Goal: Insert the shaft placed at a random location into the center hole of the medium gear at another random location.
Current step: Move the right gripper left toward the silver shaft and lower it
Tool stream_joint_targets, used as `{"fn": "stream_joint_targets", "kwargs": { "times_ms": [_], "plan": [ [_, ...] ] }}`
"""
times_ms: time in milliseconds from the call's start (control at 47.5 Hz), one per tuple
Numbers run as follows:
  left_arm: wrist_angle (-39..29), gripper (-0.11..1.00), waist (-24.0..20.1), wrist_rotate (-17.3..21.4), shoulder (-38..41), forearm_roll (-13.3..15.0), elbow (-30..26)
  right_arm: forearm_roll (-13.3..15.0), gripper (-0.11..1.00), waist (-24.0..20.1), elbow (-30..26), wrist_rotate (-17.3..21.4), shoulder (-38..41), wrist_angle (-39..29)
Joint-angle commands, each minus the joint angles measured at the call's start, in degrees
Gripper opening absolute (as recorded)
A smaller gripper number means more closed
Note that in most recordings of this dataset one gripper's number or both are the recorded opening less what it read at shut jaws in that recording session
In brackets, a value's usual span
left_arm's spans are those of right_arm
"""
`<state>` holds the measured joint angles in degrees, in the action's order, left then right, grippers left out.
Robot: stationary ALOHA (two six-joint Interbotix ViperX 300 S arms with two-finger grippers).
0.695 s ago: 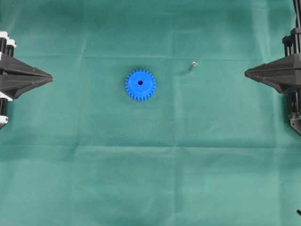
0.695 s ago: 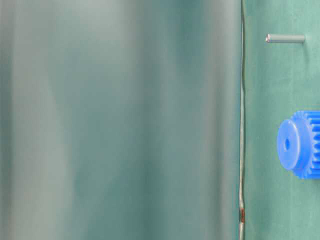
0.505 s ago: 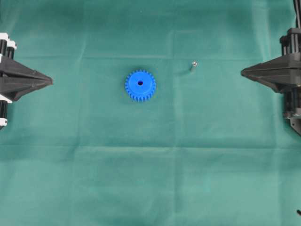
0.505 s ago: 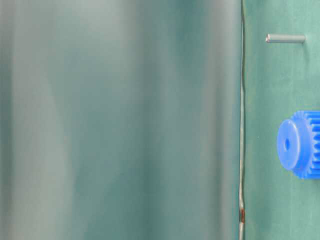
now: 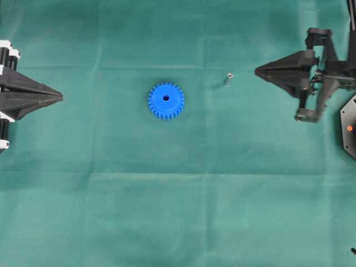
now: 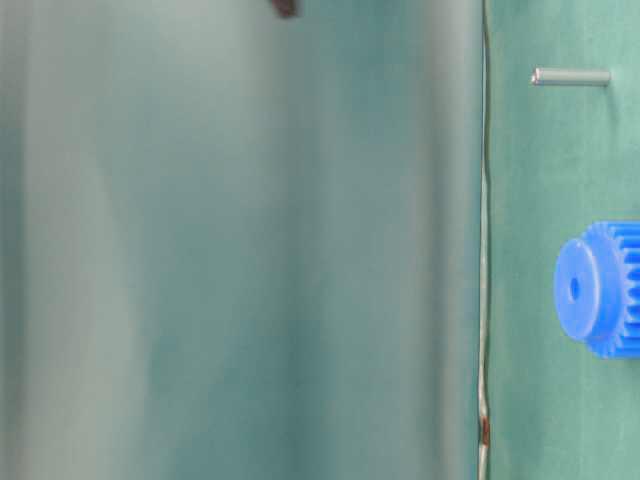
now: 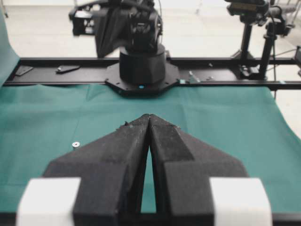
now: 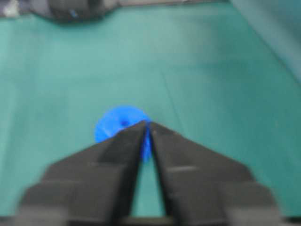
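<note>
The short shaft (image 5: 228, 79) should sink into the blue gear until only its tip shows when I lower it, because the gear's dark center hole (image 5: 166, 98) looks deep.
The blue medium gear (image 5: 166, 100) lies flat on the green cloth left of the middle, its dark center hole (image 5: 166, 98) facing up. The small silvery shaft (image 5: 228, 78) stands upright on the cloth to the gear's right. The table-level view shows both the shaft (image 6: 570, 76) and the gear (image 6: 600, 288). My right gripper (image 5: 257, 70) hovers just right of the shaft, shut and empty; its blurred wrist view shows the gear (image 8: 120, 123) behind its tips (image 8: 146, 123). My left gripper (image 5: 61, 97) rests shut at the left edge. In its view (image 7: 149, 116) the shaft (image 7: 75, 144) sits off to the left.
Green cloth (image 5: 178, 211) covers the whole table, with faint fold lines. The right arm's base (image 5: 349, 128) sits at the right edge. From the left wrist I see the opposite arm's base (image 7: 141, 66), a black rail (image 7: 47, 63) and a stand (image 7: 247, 33) beyond the cloth.
My right gripper has swung left and slightly up toward the shaft, stretching out from the right edge. The left gripper, gear and shaft have not moved.
</note>
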<state>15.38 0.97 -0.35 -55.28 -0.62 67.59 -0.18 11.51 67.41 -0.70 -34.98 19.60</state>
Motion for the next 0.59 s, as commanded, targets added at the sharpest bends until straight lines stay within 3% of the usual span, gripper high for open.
{"fn": "stream_joint_targets", "kwargs": {
  "times_ms": [0, 105, 189, 568],
  "plan": [
    [0.4, 0.00, 0.2, -0.1, 0.1, -0.2, -1.5, -0.1, 0.35, 2.4, -1.8, 0.5, 4.6, 1.4],
    [0.0, 0.00, 0.3, -0.1, 0.1, -0.2, -1.5, -0.2, 0.68, 4.6, -2.2, 0.4, 11.8, 4.4],
    [-0.1, 0.00, 0.3, -0.1, 0.0, -0.2, -1.5, -0.2, 0.88, 5.0, -2.5, 0.0, 17.3, 8.3],
    [-0.4, 0.00, 0.2, -0.5, 0.0, -0.2, -1.5, -0.9, 0.83, 7.3, -3.3, -0.1, 30.5, 16.2]
  ]
}}
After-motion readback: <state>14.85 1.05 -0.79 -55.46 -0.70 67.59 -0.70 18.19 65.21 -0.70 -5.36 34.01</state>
